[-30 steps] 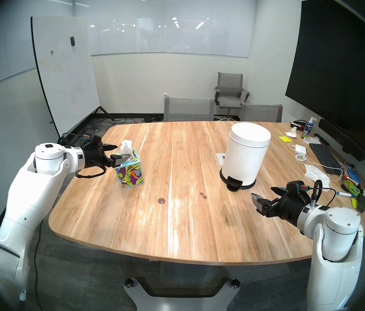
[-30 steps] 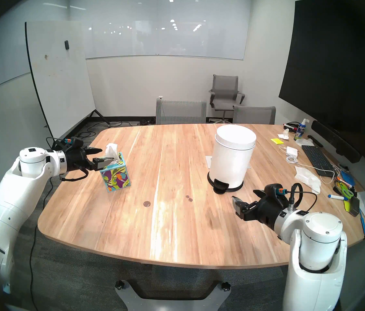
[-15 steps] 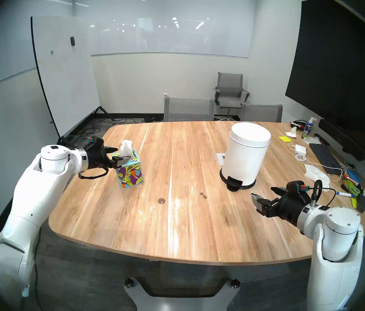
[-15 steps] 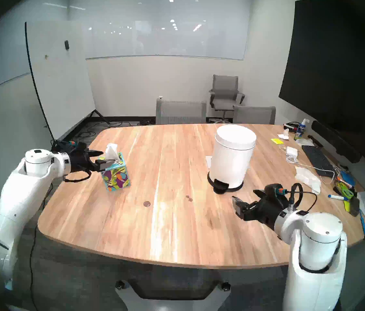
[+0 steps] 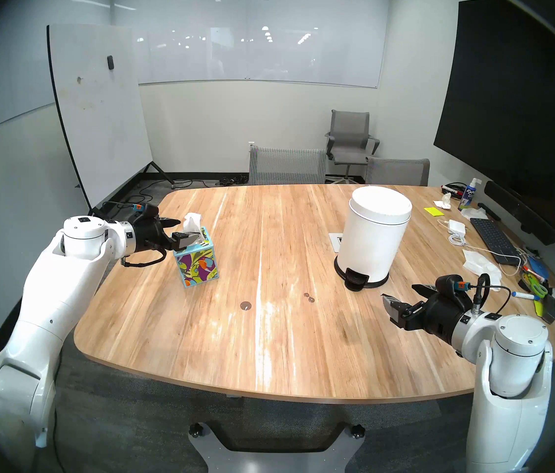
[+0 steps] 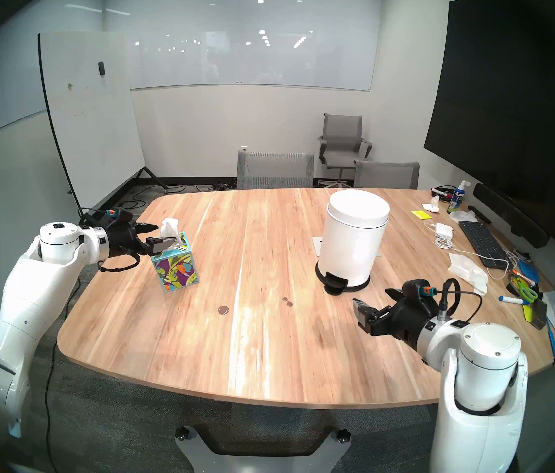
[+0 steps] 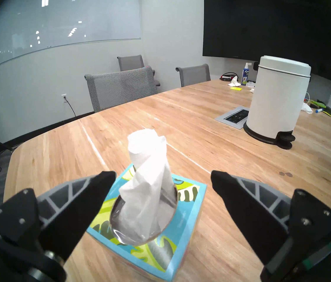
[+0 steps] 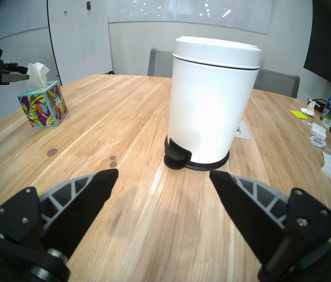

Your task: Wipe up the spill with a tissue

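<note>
My gripper will slide the white tissue (image 5: 192, 222) out and draw another one up when it pulls, because the tissue is standing bunched in the box's oval opening (image 7: 145, 222).
The spill is a few small dark-brown spots on the wooden table: one spot (image 5: 245, 305) at mid-table and a pair (image 5: 308, 296) to its right. They also show in the right wrist view (image 8: 51, 152). A white tissue (image 5: 192, 223) sticks up from a leaf-print box (image 5: 197, 264) with a teal rim. My left gripper (image 5: 187, 230) is open, level with the tissue (image 7: 148, 173), with one finger on each side of it and not touching it. My right gripper (image 5: 400, 291) is open and empty, low over the table to the right of the spots.
A white pedal bin (image 5: 375, 233) stands behind my right gripper, with a grey outlet plate (image 7: 233, 117) beside it. A keyboard (image 5: 492, 238), cables, crumpled white paper (image 5: 480, 262) and pens lie along the right edge. Grey chairs (image 5: 286, 165) stand at the far side.
My left arm has shifted slightly forward toward the tissue box, with the gripper still open. The right arm has not moved.
</note>
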`<state>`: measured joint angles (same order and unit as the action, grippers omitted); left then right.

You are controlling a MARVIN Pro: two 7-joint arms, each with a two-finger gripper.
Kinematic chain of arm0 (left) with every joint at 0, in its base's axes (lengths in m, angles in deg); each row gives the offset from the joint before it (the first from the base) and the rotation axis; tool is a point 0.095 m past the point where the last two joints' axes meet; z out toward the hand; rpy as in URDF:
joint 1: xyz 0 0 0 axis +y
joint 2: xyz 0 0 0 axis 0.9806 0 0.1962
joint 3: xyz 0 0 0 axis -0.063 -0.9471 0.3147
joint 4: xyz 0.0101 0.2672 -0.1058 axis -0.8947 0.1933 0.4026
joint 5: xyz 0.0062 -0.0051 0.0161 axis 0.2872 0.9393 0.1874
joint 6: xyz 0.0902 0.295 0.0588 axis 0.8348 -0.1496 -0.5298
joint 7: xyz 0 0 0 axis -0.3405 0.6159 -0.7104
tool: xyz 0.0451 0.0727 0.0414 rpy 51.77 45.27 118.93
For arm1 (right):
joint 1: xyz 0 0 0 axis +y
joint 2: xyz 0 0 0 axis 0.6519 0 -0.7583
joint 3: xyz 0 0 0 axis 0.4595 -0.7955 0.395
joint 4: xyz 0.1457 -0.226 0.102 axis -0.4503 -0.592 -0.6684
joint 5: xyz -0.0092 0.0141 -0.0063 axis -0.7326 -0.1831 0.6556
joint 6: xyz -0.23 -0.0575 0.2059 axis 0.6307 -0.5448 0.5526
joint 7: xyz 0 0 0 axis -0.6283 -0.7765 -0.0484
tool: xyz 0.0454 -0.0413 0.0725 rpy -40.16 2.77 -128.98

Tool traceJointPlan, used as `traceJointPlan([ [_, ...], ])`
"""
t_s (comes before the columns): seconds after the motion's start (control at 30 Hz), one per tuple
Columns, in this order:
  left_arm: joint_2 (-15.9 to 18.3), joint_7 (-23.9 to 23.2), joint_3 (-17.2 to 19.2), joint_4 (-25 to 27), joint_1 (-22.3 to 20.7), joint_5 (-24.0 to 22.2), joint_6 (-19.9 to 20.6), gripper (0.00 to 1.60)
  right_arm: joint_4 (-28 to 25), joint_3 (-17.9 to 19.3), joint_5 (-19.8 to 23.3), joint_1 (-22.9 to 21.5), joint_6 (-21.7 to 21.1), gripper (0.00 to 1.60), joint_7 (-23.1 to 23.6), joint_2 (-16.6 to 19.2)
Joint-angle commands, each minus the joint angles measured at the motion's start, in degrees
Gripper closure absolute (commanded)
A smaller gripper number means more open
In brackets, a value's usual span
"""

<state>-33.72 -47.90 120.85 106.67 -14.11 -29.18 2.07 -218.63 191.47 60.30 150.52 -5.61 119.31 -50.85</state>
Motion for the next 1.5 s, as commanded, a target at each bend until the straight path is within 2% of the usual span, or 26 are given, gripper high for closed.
traceJointPlan([
  [0.0,-0.2,0.1,0.1,0.3,-1.3,0.2,-0.6,0.0,-1.0,0.1,0.0,-0.1,0.0,0.0,0.0,0.0],
  [0.43,-1.0,0.7,-0.2,-0.5,-1.6,1.0,-0.8,0.01,-1.0,0.1,0.0,-0.1,0.0,0.0,0.0,0.0],
  [0.63,-1.2,0.8,-0.3,-0.9,-1.8,1.1,-0.8,0.15,-1.0,0.1,0.0,-0.1,0.0,0.0,0.0,0.0],
  [0.8,-1.3,0.8,-0.3,-1.2,-1.9,1.3,-0.9,0.55,-1.0,0.1,0.0,-0.1,0.0,0.0,0.0,0.0],
  [0.9,-1.3,0.7,-0.3,-1.4,-2.0,1.3,-1.0,0.64,-1.0,0.1,0.0,-0.1,0.0,0.0,0.0,0.0],
  [1.0,-1.3,0.7,-0.3,-1.5,-2.0,1.4,-1.1,0.83,-1.0,0.1,0.0,-0.1,0.0,0.0,0.0,0.0],
  [1.17,-1.5,0.6,-0.2,-1.8,-2.1,1.5,-1.2,0.95,-1.0,0.1,0.0,-0.1,0.0,0.0,0.0,0.0],
  [1.23,-1.5,0.5,-0.2,-1.9,-2.1,1.5,-1.2,1.06,-1.0,0.1,0.0,-0.1,0.0,0.0,0.0,0.0],
  [1.3,-1.5,0.4,-0.2,-2.0,-2.1,1.5,-1.3,1.19,-1.0,0.1,0.0,-0.1,0.0,0.0,0.0,0.0],
  [1.33,-1.5,0.4,-0.2,-2.0,-2.1,1.5,-1.3,1.37,-1.0,0.1,0.0,-0.1,0.0,0.0,0.0,0.0],
  [1.37,-1.5,0.3,-0.1,-2.0,-2.1,1.5,-1.4,1.45,-1.0,0.1,0.0,-0.1,0.0,0.0,0.0,0.0],
  [1.4,-1.5,0.3,-0.1,-2.1,-2.1,1.5,-1.4,1.6,-1.0,0.1,0.0,-0.1,0.0,0.0,0.0,0.0],
  [1.47,-1.5,0.1,-0.1,-2.1,-2.1,1.4,-1.5,1.6,-1.0,0.1,0.0,-0.1,0.0,0.0,0.0,0.0],
])
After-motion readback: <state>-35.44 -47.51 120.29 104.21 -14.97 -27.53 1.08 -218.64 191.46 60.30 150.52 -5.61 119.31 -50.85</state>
